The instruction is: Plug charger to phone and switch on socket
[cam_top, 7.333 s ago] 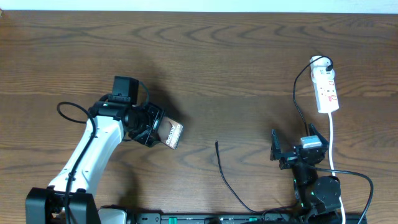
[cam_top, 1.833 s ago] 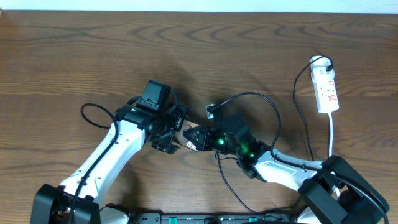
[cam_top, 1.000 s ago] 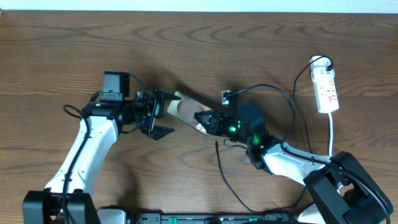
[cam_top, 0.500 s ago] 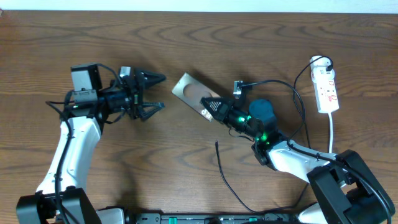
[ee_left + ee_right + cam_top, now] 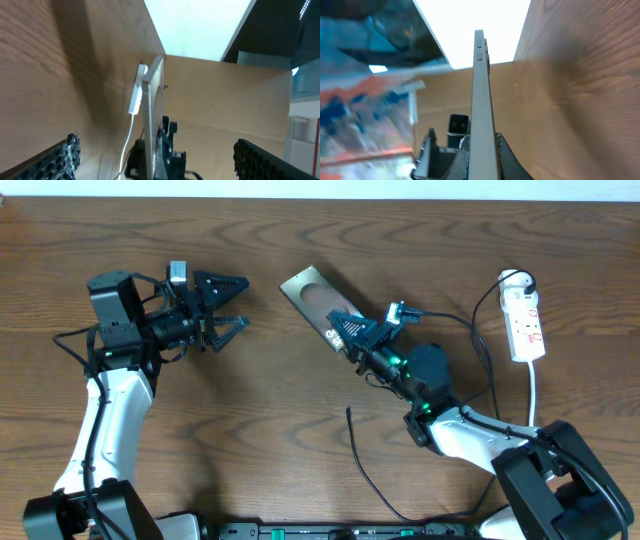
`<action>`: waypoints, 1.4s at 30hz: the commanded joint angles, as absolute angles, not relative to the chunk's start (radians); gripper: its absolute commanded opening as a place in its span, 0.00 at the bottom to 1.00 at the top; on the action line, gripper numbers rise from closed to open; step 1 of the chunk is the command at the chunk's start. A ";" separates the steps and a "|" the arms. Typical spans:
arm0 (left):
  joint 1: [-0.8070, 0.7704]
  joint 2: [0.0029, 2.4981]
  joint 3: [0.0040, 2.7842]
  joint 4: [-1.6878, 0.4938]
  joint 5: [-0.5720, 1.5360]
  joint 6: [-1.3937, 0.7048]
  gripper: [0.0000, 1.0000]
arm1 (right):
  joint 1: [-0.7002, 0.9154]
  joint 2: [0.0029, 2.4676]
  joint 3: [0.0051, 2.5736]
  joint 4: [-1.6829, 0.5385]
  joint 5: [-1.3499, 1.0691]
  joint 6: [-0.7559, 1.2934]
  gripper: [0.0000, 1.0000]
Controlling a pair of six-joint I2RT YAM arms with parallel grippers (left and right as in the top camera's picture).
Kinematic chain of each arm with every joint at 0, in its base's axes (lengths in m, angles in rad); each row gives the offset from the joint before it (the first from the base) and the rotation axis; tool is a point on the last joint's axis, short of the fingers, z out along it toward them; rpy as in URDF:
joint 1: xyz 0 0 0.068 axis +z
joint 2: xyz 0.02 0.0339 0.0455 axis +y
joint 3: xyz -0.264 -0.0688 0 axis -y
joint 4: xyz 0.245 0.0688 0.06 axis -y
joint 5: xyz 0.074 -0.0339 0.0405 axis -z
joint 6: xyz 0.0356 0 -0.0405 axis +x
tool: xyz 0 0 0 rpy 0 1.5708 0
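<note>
The phone's thin edge (image 5: 147, 117) faces my left gripper's open fingers, so the gripper should keep going toward the phone's loose end (image 5: 299, 281) and close once that end is between the fingers.
The phone (image 5: 312, 298), a bronze-grey slab, is held at its lower right end by my right gripper (image 5: 350, 332), which is shut on it. The right wrist view shows the phone (image 5: 481, 95) edge-on between the fingers (image 5: 507, 154). My left gripper (image 5: 238, 301) stands open and holds nothing, well left of the phone. Its wrist view shows the phone (image 5: 152, 105) edge-on, far ahead between its spread fingers (image 5: 61, 161). The charger (image 5: 366, 465), a thin black cable, lies loose on the table below the phone, tip pointing up. The socket (image 5: 524, 318) lies at the far right.
A white cord (image 5: 534, 405) runs down from the socket toward the right arm's base. A black cable (image 5: 478, 340) curves from the socket's top end. The table's far edge (image 5: 320, 200) is well beyond the phone, with bare wood between.
My left gripper has drawn back to the upper left, open, away from the phone. My right gripper has taken the phone from my left gripper and carried it toward the back and a little to the right.
</note>
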State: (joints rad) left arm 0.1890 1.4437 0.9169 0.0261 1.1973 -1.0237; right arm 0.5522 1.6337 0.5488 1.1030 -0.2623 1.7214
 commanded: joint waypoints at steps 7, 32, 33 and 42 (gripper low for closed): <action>0.153 1.431 0.927 0.048 1.106 -1.031 0.95 | 0.707 1.634 0.565 1.156 0.053 1.873 0.01; -0.033 1.431 0.926 0.103 0.997 -0.996 0.95 | 0.882 1.634 0.571 1.238 0.120 1.895 0.01; -0.043 1.431 0.926 0.103 0.984 -0.997 0.95 | 0.886 1.634 0.571 1.239 0.129 1.895 0.01; -0.099 1.431 0.926 0.111 0.899 -1.024 0.87 | 0.927 1.634 0.571 1.238 0.234 1.895 0.01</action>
